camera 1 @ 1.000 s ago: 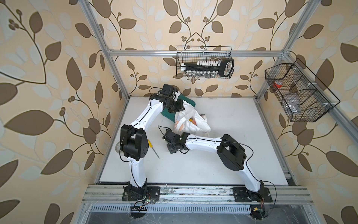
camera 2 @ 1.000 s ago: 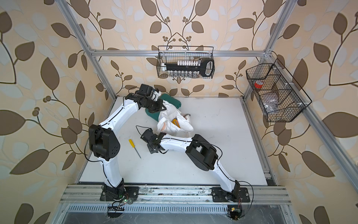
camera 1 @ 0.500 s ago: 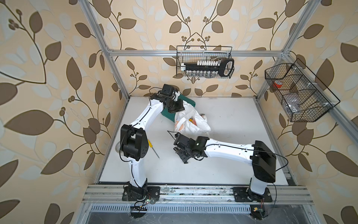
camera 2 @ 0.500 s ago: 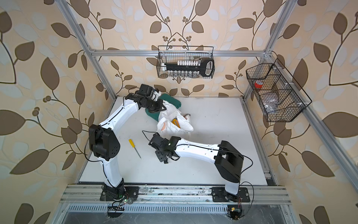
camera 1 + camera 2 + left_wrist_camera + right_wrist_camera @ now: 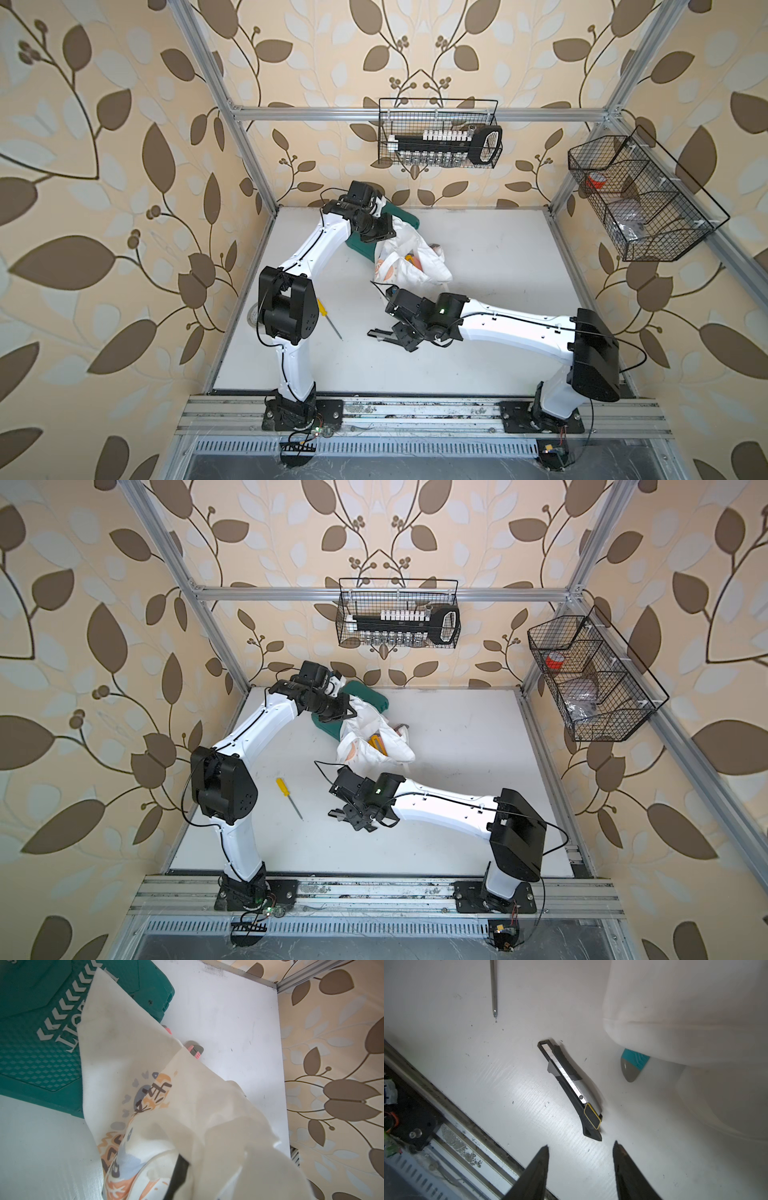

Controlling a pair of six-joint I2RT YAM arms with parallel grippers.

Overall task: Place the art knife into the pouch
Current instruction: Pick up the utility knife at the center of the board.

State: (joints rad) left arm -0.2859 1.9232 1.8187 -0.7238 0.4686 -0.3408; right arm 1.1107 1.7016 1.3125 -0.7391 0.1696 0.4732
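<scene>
My right gripper's open fingers are slanted to the art knife [image 5: 568, 1084], so I should turn the gripper along the knife, then lower it around the yellow-rimmed slider [image 5: 592, 1115].
The art knife [image 5: 571, 1088], black with a yellow-rimmed slider, lies flat on the white table; it shows in both top views [image 5: 377, 332] [image 5: 337, 812]. My right gripper [image 5: 581, 1146] hangs open just behind the knife's rear end, with nothing between its fingers [image 5: 401, 337] [image 5: 354, 817]. The pouch [image 5: 409, 257] [image 5: 365, 737] [image 5: 124, 1053] [image 5: 685, 1012], white cloth with colourful prints, lies crumpled behind the knife. My left gripper [image 5: 380, 232] [image 5: 345, 715] is shut on the pouch's cloth at its far left; only one dark finger [image 5: 178, 1172] shows through the folds.
A dark green case [image 5: 361, 245] [image 5: 37, 1022] lies under the pouch's far end. A yellow screwdriver [image 5: 328, 318] [image 5: 288, 796] lies left of the knife. Pink-grey [image 5: 195, 1049] and teal-grey [image 5: 632, 1066] items peek from under the pouch. Wire baskets [image 5: 438, 133] [image 5: 640, 199] hang on the walls.
My right gripper has drawn back from the pouch toward the front edge, its elbow swinging right, and its jaws stand wider. The left arm and pouch have not moved.
</scene>
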